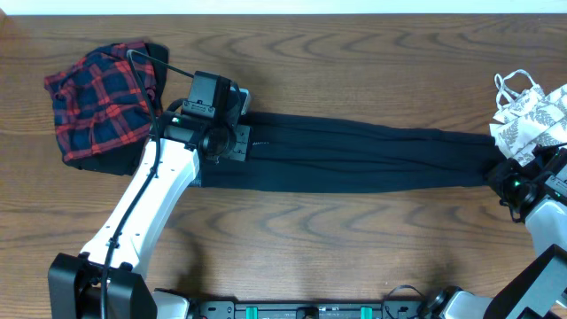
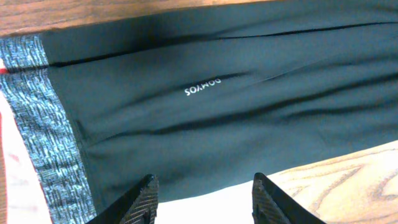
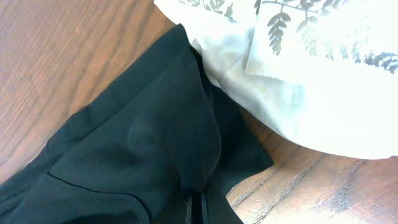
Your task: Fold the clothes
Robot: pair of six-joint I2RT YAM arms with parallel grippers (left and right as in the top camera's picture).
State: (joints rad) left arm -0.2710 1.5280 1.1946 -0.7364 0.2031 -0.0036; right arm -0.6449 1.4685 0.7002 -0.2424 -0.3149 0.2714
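Next, I open my right gripper and move the top (image 1: 529,120) aside, the white leaf-print one crowding the leggings' bunched ankle end (image 3: 214,118), before taking the ankle hem to fold.
The long black leggings (image 1: 354,155) lie stretched flat across the table from left to right. Their grey waistband (image 2: 43,137) shows in the left wrist view, with a thin coral-red strip at its far left edge. My left gripper (image 2: 205,196) is open above the waist end (image 1: 221,137), its fingers apart over the leggings' lower edge. My right gripper (image 3: 194,208) is shut on the ankle end of the leggings (image 3: 137,143) at the far right (image 1: 509,182). The white leaf-print top (image 1: 532,115) lies beside the ankles. The red-navy plaid piece (image 1: 97,102) lies at the far left.
The white leaf-print top (image 3: 311,68) touches the leggings' ankle end close to my right gripper. A black cable (image 1: 151,66) arcs over the plaid piece. Bare wooden table (image 1: 354,239) shows in front of the leggings.
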